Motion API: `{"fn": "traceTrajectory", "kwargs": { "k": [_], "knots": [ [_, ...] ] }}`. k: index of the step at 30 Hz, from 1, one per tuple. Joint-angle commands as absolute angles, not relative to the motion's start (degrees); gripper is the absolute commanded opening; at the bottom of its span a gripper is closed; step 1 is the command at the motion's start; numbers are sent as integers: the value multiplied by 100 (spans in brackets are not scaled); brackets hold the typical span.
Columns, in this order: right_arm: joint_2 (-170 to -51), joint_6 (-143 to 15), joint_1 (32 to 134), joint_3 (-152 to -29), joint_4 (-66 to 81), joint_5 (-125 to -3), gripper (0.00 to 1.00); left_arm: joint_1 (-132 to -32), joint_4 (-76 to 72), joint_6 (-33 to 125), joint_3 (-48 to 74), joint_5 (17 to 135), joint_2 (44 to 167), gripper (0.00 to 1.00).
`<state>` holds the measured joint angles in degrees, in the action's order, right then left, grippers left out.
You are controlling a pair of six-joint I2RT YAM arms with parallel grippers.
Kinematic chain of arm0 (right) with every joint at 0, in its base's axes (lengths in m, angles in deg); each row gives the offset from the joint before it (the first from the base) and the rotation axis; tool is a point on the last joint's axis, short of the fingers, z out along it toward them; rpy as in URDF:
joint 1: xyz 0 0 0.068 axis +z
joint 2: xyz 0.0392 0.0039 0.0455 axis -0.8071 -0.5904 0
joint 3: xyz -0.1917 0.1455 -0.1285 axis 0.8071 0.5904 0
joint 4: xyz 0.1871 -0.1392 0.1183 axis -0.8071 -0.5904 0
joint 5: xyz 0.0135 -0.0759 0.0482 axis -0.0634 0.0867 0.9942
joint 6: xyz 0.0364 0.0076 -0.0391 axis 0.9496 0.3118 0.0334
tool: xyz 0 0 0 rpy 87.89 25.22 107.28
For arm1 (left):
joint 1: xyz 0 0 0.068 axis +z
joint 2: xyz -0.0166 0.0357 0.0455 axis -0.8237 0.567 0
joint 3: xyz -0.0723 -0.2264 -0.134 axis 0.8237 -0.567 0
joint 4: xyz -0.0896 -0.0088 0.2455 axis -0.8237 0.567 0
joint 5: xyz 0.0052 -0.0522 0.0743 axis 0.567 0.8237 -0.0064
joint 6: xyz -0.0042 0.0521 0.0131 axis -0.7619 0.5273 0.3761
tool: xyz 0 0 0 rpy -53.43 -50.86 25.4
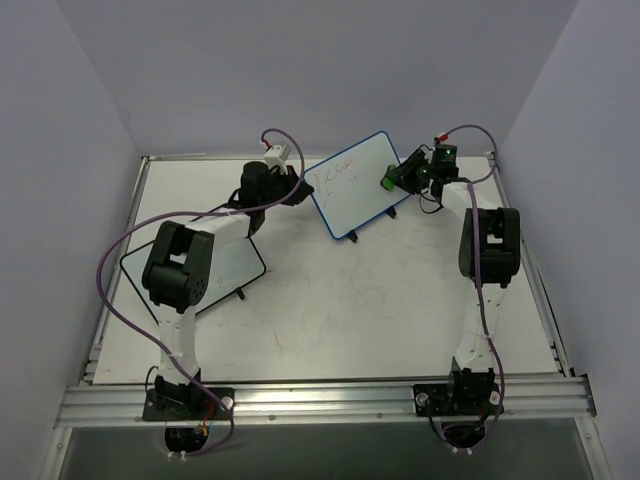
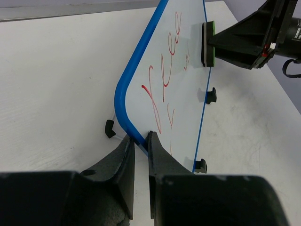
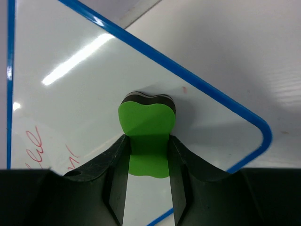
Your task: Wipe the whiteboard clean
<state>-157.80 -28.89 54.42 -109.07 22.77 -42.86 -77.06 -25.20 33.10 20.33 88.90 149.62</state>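
A small red mark (image 3: pixel 184 89) is between the eraser and the blue frame, so my right gripper should move the eraser to the blue frame's edge (image 3: pixel 197 82) and rub there first.
The whiteboard (image 1: pixel 352 185) with a blue rounded frame stands tilted on small black feet (image 2: pixel 211 95) at the back of the table. Red writing (image 2: pixel 160 94) covers its left part. My left gripper (image 1: pixel 300 190) is shut on the board's left frame edge (image 2: pixel 123 110), one finger on each side, its tips (image 2: pixel 141 139) at the upper left corner. My right gripper (image 1: pixel 400 178) is shut on a green eraser with a black pad (image 3: pixel 146 127), over the board's lower right area. The eraser also shows in the left wrist view (image 2: pixel 207 43).
A black-framed whiteboard (image 1: pixel 235 265) lies flat on the table under my left arm. Purple cables loop over both arms. Grey walls close the table at left, right and back.
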Motion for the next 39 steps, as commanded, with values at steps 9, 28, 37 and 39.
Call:
{"fn": "traceTrajectory", "kwargs": {
  "k": [9,28,37,39],
  "knots": [
    [-15568,-2510,4934,-10069,2693,-4043,0,-7840,-2029,3903,2043,8962,15039,2],
    [-15753,-2862,5347,-11696,1945,-5605,0,-7849,-1985,3956,2043,8944,15022,2],
    [-15313,-2643,5347,-10853,2841,-6486,0,-7849,-1941,3991,2061,8927,15004,2],
    [-15173,-2607,5347,-10642,3025,-6706,0,-7849,-1941,4000,2061,8926,14995,2]
  ]
}}
